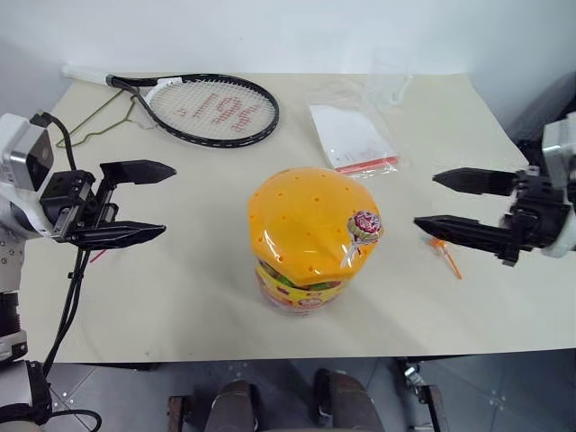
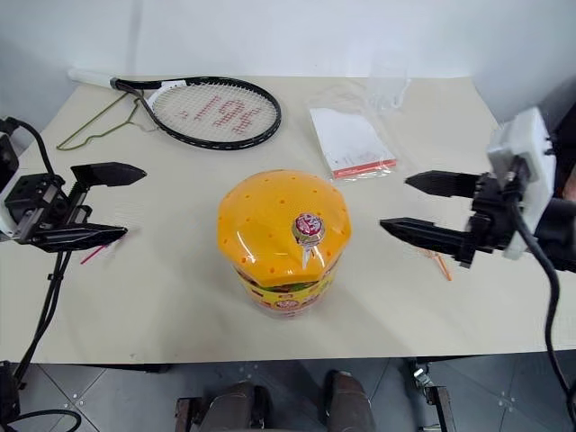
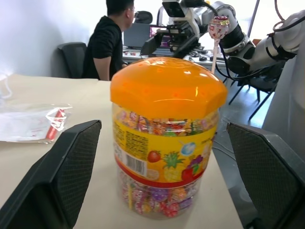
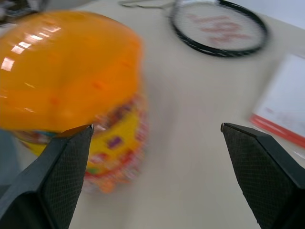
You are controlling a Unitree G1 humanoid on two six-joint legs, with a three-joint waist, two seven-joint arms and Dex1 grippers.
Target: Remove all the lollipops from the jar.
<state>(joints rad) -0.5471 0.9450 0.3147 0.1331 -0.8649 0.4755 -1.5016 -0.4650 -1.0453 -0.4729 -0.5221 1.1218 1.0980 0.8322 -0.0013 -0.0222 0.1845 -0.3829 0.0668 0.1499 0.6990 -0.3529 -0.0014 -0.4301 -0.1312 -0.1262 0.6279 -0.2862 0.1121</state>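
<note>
The red-pink lollipop (image 1: 364, 223) stands free on the jar's lid, next to the open fingers of my right gripper, so I should keep moving in until they are around the lollipop's stick (image 1: 351, 253).
The jar (image 1: 301, 236), a clear, round tub full of wrapped candies with an orange holed lid, stands upright in the middle of the table. One lollipop (image 1: 365, 225) in a red-pink wrapper stands on its white stick in the lid's right side; the left wrist view shows it as the lollipop (image 3: 218, 27) above the jar (image 3: 167, 143). Another lollipop with an orange stick (image 1: 447, 256) lies on the table to the right, partly behind my right gripper. A thin pink stick (image 1: 96, 256) lies under my left gripper. My left gripper (image 1: 170, 200) hangs open left of the jar. My right gripper (image 1: 425, 200) is open, level with the lid, empty.
A tennis racket (image 1: 211, 108) and a wire hanger (image 1: 101, 121) lie at the back left. A clear plastic bag with papers (image 1: 353, 137) lies at the back right. A person (image 3: 107, 40) sits beyond the table in the left wrist view.
</note>
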